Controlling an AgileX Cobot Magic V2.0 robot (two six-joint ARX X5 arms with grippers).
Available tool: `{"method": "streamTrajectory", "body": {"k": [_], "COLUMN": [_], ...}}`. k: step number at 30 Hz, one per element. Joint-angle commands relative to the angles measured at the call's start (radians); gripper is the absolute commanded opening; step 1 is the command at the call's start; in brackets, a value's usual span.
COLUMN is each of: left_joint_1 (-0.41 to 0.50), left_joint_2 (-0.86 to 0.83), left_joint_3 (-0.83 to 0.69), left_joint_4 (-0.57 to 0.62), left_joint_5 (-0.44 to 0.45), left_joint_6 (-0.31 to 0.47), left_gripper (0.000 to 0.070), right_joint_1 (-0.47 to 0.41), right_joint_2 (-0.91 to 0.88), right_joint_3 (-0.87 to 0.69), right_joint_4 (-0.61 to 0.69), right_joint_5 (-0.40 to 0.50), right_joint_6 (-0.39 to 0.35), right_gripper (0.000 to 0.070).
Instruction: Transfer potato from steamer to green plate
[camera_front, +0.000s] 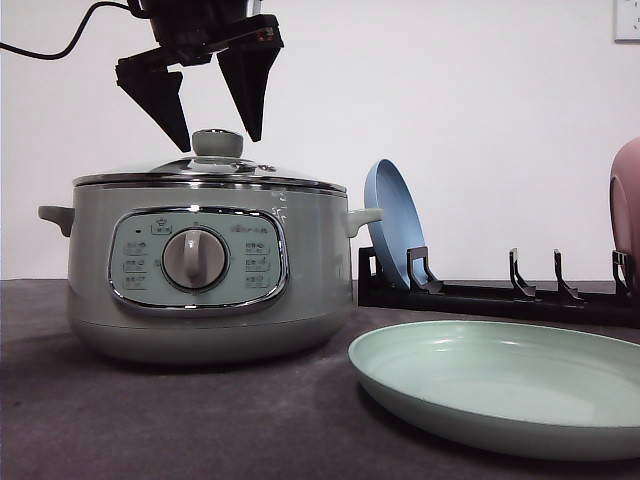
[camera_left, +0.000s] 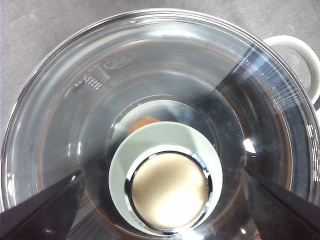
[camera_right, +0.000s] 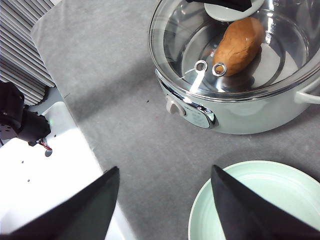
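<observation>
The glass lid's smooth rim (camera_front: 210, 181) only sits on the steamer, so the glass lid will lift away whole and free when I raise the knob.
The pale sage-green steamer (camera_front: 200, 270) stands at the left of the table with its glass lid (camera_front: 160, 172) on. My left gripper (camera_front: 218, 142) is open, and its black fingertips flank the lid knob (camera_left: 170, 185) without touching it. Through the glass, the orange-brown potato (camera_right: 240, 44) lies on the steamer's floor; a sliver of the potato (camera_left: 144, 122) peeks out behind the knob. The green plate (camera_front: 400, 395) sits on the table to the right of the steamer. My right gripper (camera_right: 165, 169) hovers open and holds nothing, above the cloth in front of the steamer (camera_right: 235, 112), near the green plate (camera_right: 260, 200).
A black dish rack (camera_front: 480, 295) stands behind the plate, holding a blue plate (camera_front: 393, 225) upright. A pink dish (camera_front: 626, 210) shows at the right edge. The white robot base (camera_right: 45, 175) borders the grey cloth. The steamer's side handles (camera_front: 362, 218) stick out.
</observation>
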Motion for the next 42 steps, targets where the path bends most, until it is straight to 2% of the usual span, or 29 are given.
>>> {"method": "streamTrajectory", "body": {"k": [1, 11, 14, 17, 21, 29, 34, 40, 42], "left_joint_1": [-0.007, -0.007, -0.007, -0.007, -0.007, -0.007, -0.007, -0.007, -0.007], "left_joint_2": [0.034, 0.040, 0.042, 0.042, 0.042, 0.042, 0.042, 0.042, 0.042], "left_joint_3": [0.034, 0.034, 0.034, 0.034, 0.034, 0.034, 0.034, 0.034, 0.034], "left_joint_4": [0.003, 0.000, -0.001, -0.002, -0.008, -0.018, -0.029, -0.035, -0.039], "left_joint_5": [-0.002, -0.001, -0.001, -0.001, -0.001, 0.000, 0.000, 0.000, 0.000], "left_joint_6": [0.013, 0.012, 0.012, 0.012, 0.012, 0.008, 0.008, 0.008, 0.008], "left_gripper": [0.0623, 0.0614, 0.0521, 0.0495, 0.0385, 0.0365, 0.0241, 0.0008, 0.0000], "right_joint_1": [0.005, 0.005, 0.005, 0.005, 0.005, 0.005, 0.005, 0.005, 0.005], "right_joint_2": [0.013, 0.013, 0.013, 0.013, 0.013, 0.013, 0.013, 0.013, 0.013], "right_joint_3": [0.014, 0.014, 0.014, 0.014, 0.014, 0.014, 0.014, 0.014, 0.014], "right_joint_4": [0.006, 0.006, 0.006, 0.006, 0.006, 0.006, 0.007, 0.010, 0.013], "right_joint_5": [0.001, 0.001, 0.001, 0.001, 0.001, 0.011, 0.034, 0.034, 0.034], "right_joint_6": [-0.015, -0.019, -0.019, -0.021, -0.022, -0.022, -0.022, -0.022, -0.022], "right_gripper": [0.0363, 0.0363, 0.0363, 0.0363, 0.0363, 0.0363, 0.0363, 0.0363, 0.0363]}}
